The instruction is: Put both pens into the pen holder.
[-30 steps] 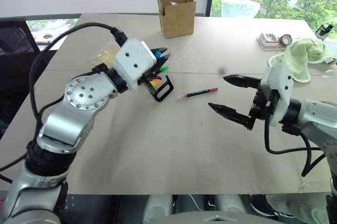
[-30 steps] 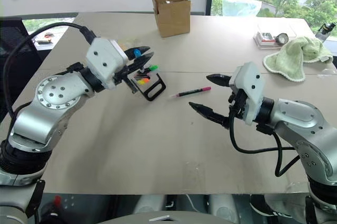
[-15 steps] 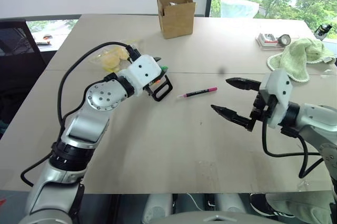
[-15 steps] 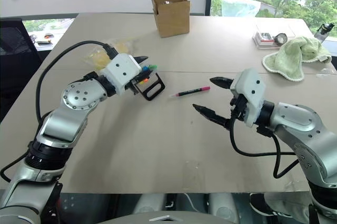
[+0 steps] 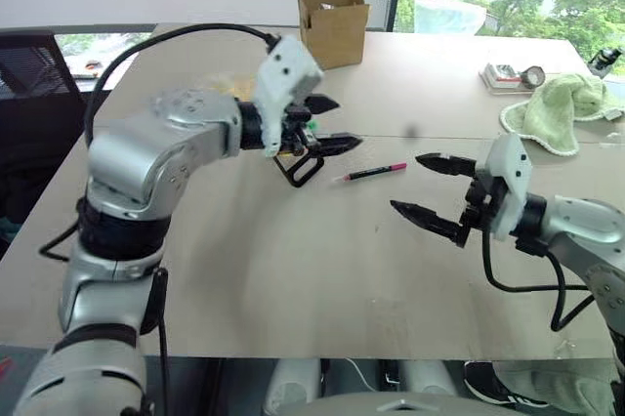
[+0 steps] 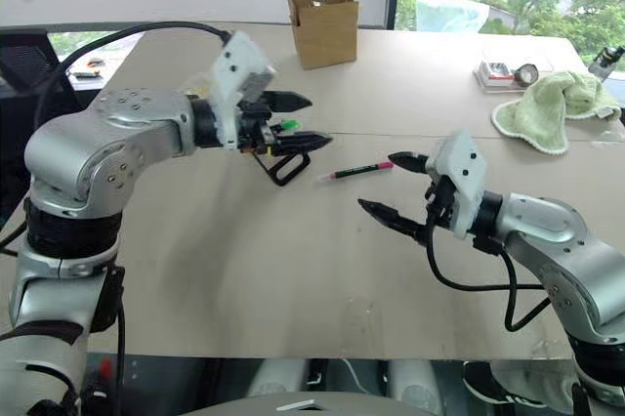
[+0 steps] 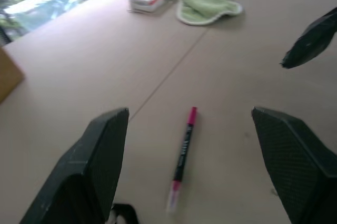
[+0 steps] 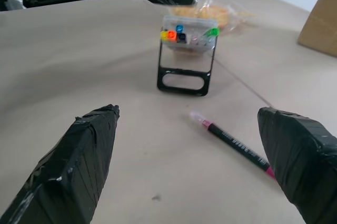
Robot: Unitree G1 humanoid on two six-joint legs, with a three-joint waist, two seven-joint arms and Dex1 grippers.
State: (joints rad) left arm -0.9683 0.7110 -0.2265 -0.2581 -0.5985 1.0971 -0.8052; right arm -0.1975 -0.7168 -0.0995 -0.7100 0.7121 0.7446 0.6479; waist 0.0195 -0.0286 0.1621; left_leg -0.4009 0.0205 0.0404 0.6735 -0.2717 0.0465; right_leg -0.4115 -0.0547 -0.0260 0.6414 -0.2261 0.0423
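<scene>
The pen's magenta end (image 5: 398, 167) is crowded by my right gripper's fingers, so my right gripper should move back and my left gripper should grab the pen's black middle (image 5: 370, 172).
The pen with magenta ends (image 5: 374, 172) lies flat on the tan table (image 5: 293, 279), between my two grippers. My left gripper (image 5: 347, 121) hangs open and empty just above the pen holder (image 8: 185, 61), pointing toward that pen (image 7: 182, 155). The small black holder lies flat on the table with coloured marker tips at its open end, the blue-capped pen (image 8: 179, 28) among them. My right gripper (image 5: 405, 182) is open and empty, level, a short way to the right of the magenta pen (image 8: 239, 148).
A brown cardboard box (image 5: 334, 25) stands at the table's far edge. A green cloth (image 5: 557, 113) and small items (image 5: 508, 74) lie at the far right. A yellow crinkled bag (image 8: 231, 16) sits behind the holder.
My left gripper, shut on the blue-capped pen at the holder, has opened, let it go, then risen and swung right. The right gripper has barely moved.
</scene>
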